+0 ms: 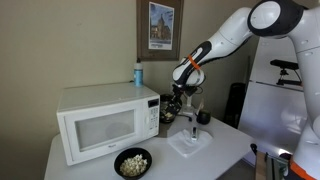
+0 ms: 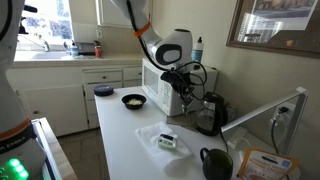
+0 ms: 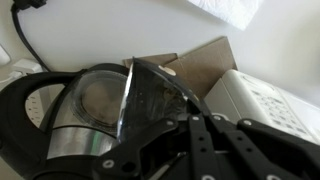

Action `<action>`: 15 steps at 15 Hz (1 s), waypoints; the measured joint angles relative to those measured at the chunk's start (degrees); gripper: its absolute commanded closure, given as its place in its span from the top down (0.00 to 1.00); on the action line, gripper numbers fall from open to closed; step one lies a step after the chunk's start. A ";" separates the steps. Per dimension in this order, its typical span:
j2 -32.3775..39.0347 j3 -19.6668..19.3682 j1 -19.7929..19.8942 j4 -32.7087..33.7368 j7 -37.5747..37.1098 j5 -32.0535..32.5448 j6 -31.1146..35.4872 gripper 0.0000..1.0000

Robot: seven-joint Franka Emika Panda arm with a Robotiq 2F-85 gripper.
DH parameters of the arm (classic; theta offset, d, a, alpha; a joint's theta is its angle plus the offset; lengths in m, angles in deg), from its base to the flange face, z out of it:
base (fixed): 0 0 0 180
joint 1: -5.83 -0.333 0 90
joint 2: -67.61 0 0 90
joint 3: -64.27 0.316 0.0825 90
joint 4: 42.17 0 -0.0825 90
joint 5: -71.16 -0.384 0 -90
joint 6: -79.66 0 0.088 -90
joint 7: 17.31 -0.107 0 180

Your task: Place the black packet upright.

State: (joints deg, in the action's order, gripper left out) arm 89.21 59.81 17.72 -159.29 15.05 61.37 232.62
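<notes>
Next, I tilt the black packet with my gripper and pull it toward the napkin (image 2: 183, 129) before I set it down, because it is crowded close to the kettle at the microwave's end (image 2: 208, 114).
The black packet (image 3: 150, 95) is a dark, shiny pouch. In the wrist view it juts up from between my fingers, in front of the kettle (image 3: 55, 115). My gripper (image 3: 192, 125) looks shut on its lower part. In both exterior views the gripper (image 1: 178, 100) (image 2: 182, 84) hangs at the microwave's end, just above the counter beside the kettle (image 2: 208, 112). The packet (image 2: 186, 97) shows as a dark shape under the fingers. Its lower edge hangs clear of the counter.
A white microwave (image 1: 100, 122) (image 2: 158, 80) carries a blue bottle (image 1: 138, 74). A black bowl of popcorn (image 1: 132, 162) (image 2: 133, 100) sits in front of it. A white napkin (image 1: 190, 143) (image 2: 168, 142) lies on the counter, and a dark mug (image 2: 215, 163) stands near its end.
</notes>
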 measured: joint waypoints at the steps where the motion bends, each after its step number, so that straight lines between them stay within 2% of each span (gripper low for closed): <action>1: 0.16 -0.82 -1.13 0.24 -3.19 4.38 0.00 0.00; 4: 1.18 -3.69 -4.49 0.96 -11.55 16.98 -1.24 0.00; 7: 2.61 -5.21 -6.13 2.69 -15.32 24.38 -6.43 0.00; 11: 3.65 -4.39 -6.14 5.72 -13.84 25.53 -16.47 0.00; 15: 5.44 -2.22 -4.58 8.37 -6.58 25.47 -18.54 0.00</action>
State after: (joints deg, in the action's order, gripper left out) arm 94.65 57.59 13.14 -150.92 8.48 86.84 214.09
